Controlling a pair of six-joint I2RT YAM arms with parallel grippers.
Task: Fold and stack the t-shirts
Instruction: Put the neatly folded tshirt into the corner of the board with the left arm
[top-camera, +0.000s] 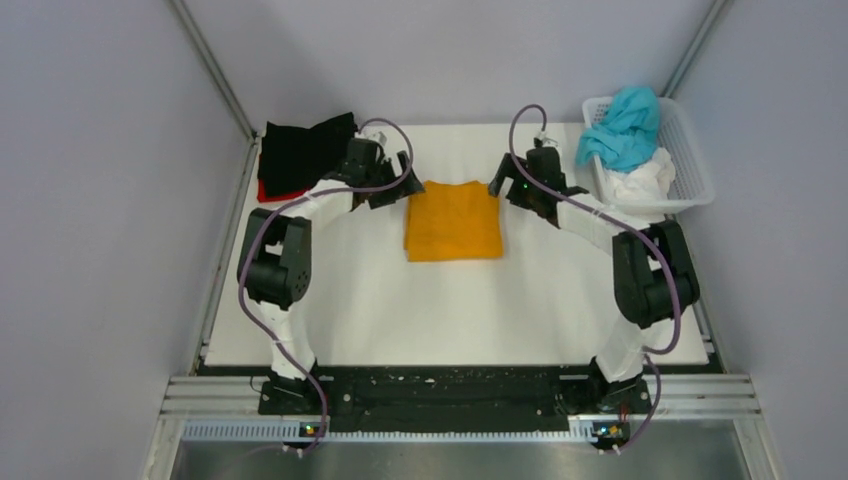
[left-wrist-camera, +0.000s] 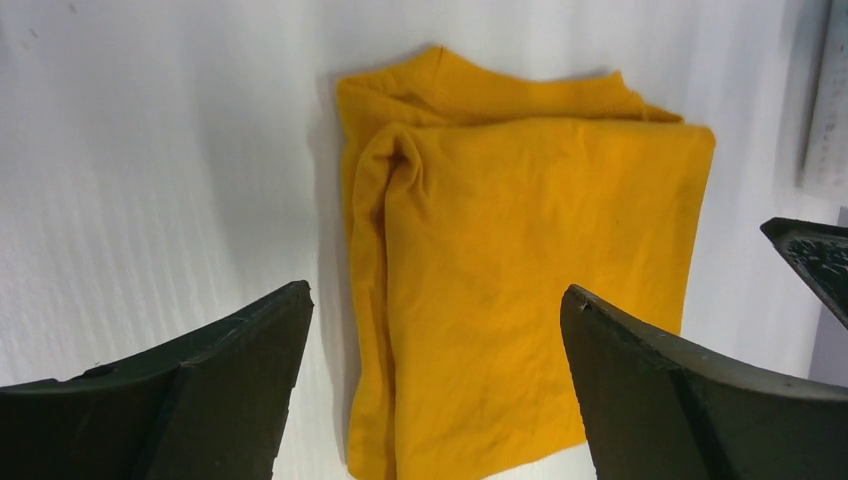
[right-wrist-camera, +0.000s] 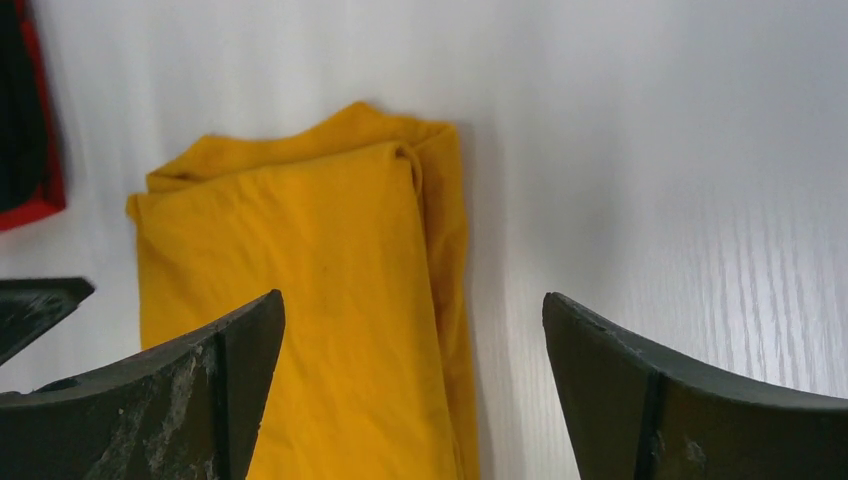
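Note:
The orange t-shirt's side edge (left-wrist-camera: 369, 300) has layers lying together along it, so the orange t-shirt will stay folded and trail along in one piece when the robot carries it by that edge.
An orange t-shirt (top-camera: 453, 220) lies folded into a rectangle in the middle of the white table. My left gripper (top-camera: 392, 183) hovers open over its far left corner, nothing between the fingers. In the left wrist view the orange t-shirt (left-wrist-camera: 520, 280) fills the gap of the left gripper (left-wrist-camera: 435, 292). My right gripper (top-camera: 508, 186) stands open over the far right corner. The right wrist view shows the orange t-shirt's (right-wrist-camera: 300, 300) edge below the right gripper (right-wrist-camera: 412, 298). A folded black t-shirt (top-camera: 300, 150) lies on a red t-shirt (top-camera: 268, 190) at the back left.
A white lattice basket (top-camera: 690, 150) at the back right holds a crumpled teal t-shirt (top-camera: 625, 125) on top of a white t-shirt (top-camera: 640, 180). Grey walls close in the table on both sides.

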